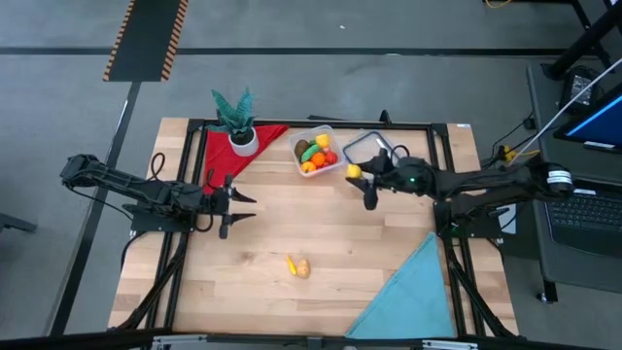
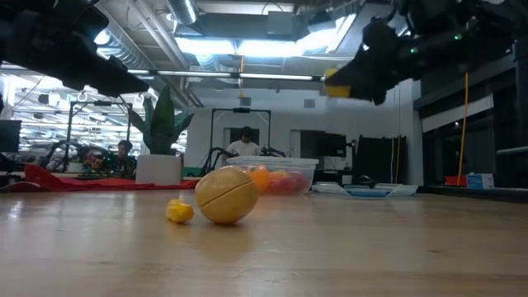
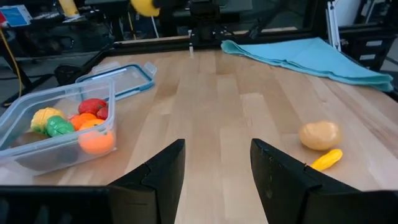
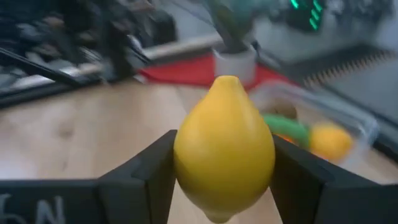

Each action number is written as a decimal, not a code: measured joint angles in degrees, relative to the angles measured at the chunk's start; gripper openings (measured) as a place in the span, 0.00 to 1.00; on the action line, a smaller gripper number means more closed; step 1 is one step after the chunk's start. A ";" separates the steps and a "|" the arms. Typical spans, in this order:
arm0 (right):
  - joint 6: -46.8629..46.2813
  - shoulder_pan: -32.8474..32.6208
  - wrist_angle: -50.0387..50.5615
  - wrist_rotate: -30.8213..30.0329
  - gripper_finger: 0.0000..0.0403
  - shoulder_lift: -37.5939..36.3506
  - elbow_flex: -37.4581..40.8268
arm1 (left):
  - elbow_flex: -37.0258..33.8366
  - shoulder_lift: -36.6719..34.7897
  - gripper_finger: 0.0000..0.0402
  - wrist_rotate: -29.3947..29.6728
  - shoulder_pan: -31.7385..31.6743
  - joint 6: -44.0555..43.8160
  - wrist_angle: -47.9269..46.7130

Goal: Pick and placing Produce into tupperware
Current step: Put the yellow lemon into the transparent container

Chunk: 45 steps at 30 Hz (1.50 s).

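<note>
Next, my right gripper swings over the tupperware [image 1: 319,153] and tips its fingers down before it opens, because it is holding the lemon [image 1: 354,171] nearly level above the lid.
A yellow toy lemon [image 4: 224,146] hangs in my right gripper [image 1: 359,179], above the table just right of the tupperware [image 1: 316,151]. The clear tupperware holds several pieces of produce [image 3: 74,121] in red, orange, green and yellow. A tan potato-like piece [image 1: 304,268] and a small yellow piece [image 1: 291,262] lie on the wood near the table's front middle. My left gripper [image 1: 238,206] waits open on the table's left side, pointing toward the table's right edge, its fingers [image 3: 161,174] standing around bare wood. My right gripper pinches the lemon by its two bulging sides [image 4: 186,155] between its two fingers. The fingers come nearly level from the table's right side. The lemon's pointed end [image 4: 227,79] sticks out past the fingertips. It is lifted clear of the table [image 2: 336,82].
The flat lid with a blue rim [image 1: 364,148] lies right of the tupperware, under my right gripper. A potted plant [image 1: 238,122] stands on a red cloth [image 1: 225,154] at the far left. A folded blue cloth [image 1: 408,292] covers the near right corner.
</note>
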<state>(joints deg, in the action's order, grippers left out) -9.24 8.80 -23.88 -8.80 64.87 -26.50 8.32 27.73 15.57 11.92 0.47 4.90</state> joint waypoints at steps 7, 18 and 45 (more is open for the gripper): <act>4.64 0.02 -8.60 6.58 0.52 -0.64 2.39 | 0.00 0.00 0.43 0.01 0.00 -0.35 0.43; 3.36 0.02 -8.43 -5.72 0.52 -0.57 2.39 | 0.00 0.02 0.43 0.01 0.00 -0.35 0.38; 1.99 9.81 -2.02 -6.34 0.52 17.95 -15.50 | 0.00 0.01 0.43 0.03 -0.01 0.16 0.22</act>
<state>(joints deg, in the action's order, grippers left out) -7.25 18.61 -25.91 -15.14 82.82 -42.00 8.32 27.73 15.59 11.91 0.62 5.13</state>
